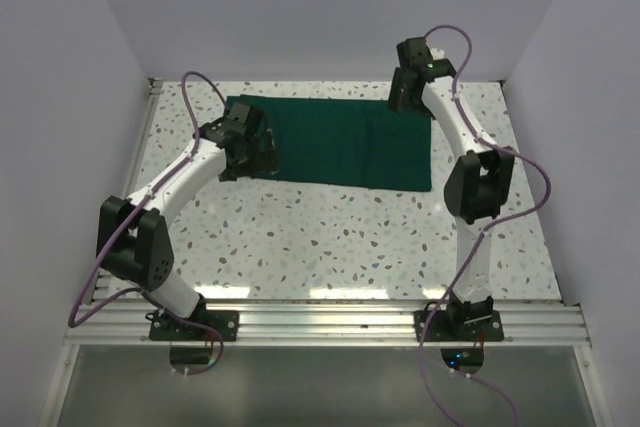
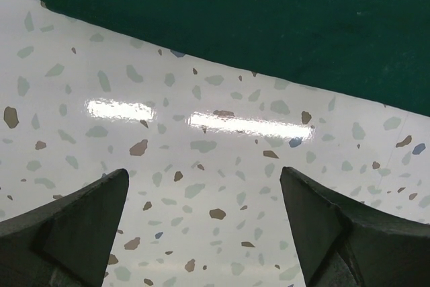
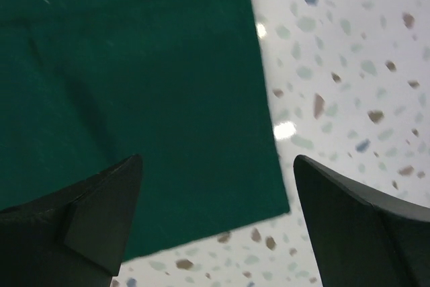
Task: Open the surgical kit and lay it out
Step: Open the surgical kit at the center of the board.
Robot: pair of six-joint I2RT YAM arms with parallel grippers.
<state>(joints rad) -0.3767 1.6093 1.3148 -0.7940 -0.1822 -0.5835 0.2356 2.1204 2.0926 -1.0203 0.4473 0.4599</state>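
The dark green cloth's top layer (image 1: 395, 157) will fold open toward the robot when the robot pulls, because a stepped edge can be seen at the cloth's far corner.
The surgical kit shows as a dark green cloth (image 1: 340, 142) lying flat across the far half of the table. No steel tray or instruments show. My left gripper (image 1: 250, 152) hovers at the cloth's left end, open, with only bare table between its fingers (image 2: 80, 226); the cloth's edge (image 2: 269, 25) lies just ahead. My right gripper (image 1: 405, 97) hangs over the cloth's far right corner, open and empty. In the right wrist view the cloth's corner (image 3: 168, 112) lies below and between the fingers (image 3: 349, 220).
The speckled white table (image 1: 330, 237) is walled by pale panels on the left, back and right. A metal rail (image 1: 330, 322) with both arm bases runs along the near edge. Purple cables loop off each arm.
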